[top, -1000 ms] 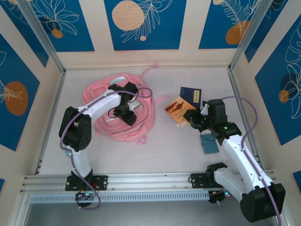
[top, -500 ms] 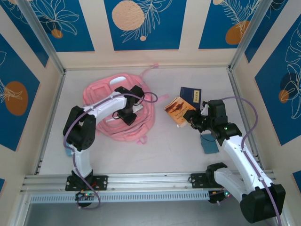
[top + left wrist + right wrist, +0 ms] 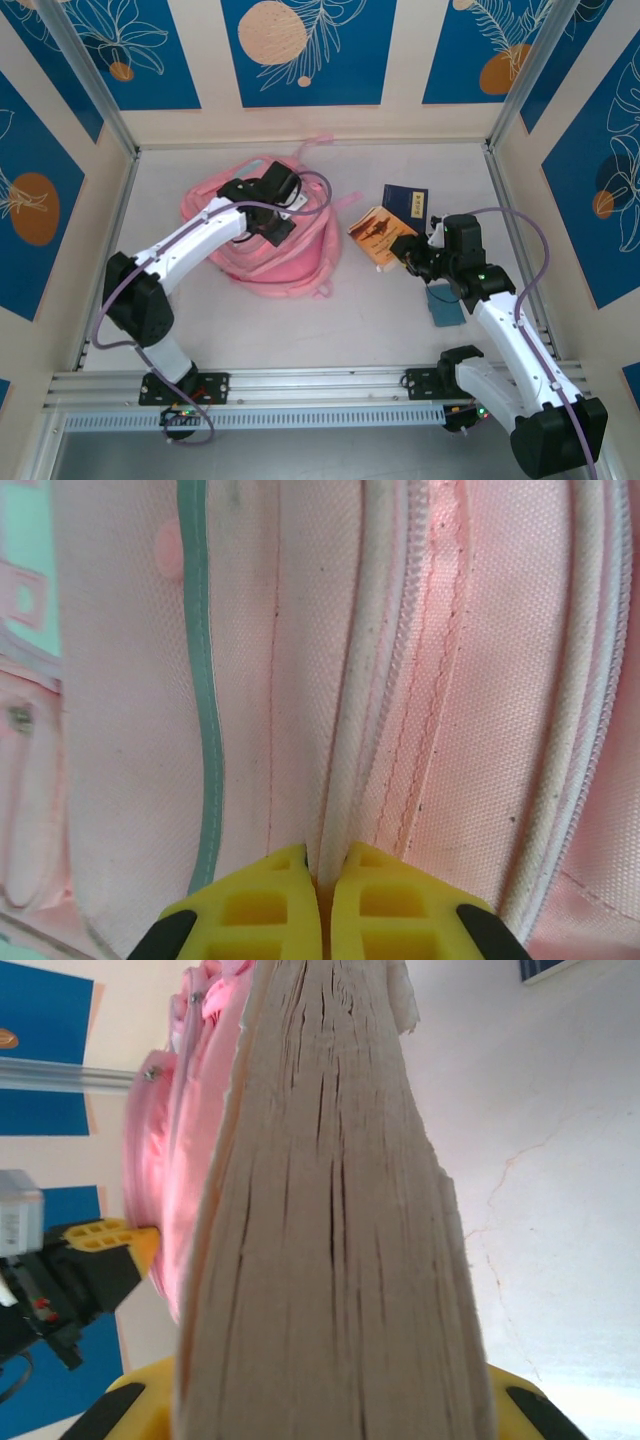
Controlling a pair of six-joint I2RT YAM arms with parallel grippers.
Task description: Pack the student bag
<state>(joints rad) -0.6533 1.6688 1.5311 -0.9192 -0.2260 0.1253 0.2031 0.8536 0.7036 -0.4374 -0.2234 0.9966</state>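
Observation:
My left gripper's fingers are shut on the bag's zipper edge (image 3: 340, 815), so my right gripper should keep moving the orange book into the bag (image 3: 318, 246) and let go of it inside.
The student bag (image 3: 262, 252) is a soft pink backpack lying bunched up on the left half of the table. My left gripper (image 3: 279, 227) is over its middle. In the left wrist view the yellow fingers (image 3: 262, 900) are shut on a white zipper edge (image 3: 345, 780) of the bag (image 3: 500, 680). My right gripper (image 3: 399, 250) is shut on an orange-brown book (image 3: 375, 232) at the table's right. In the right wrist view the book's page edge (image 3: 330, 1210) stands between the yellow fingers (image 3: 145, 1400), and the bag (image 3: 165, 1150) shows behind it on the left.
A dark blue book (image 3: 405, 199) lies just behind the orange one. A teal flat object (image 3: 443, 305) lies under the right forearm. Side walls and a metal rail (image 3: 320, 385) along the near edge bound the table.
My left gripper has shut on the bag's white zipper edge and drawn it toward the back, so the bag has risen and bunched up. The right arm and its book have not moved.

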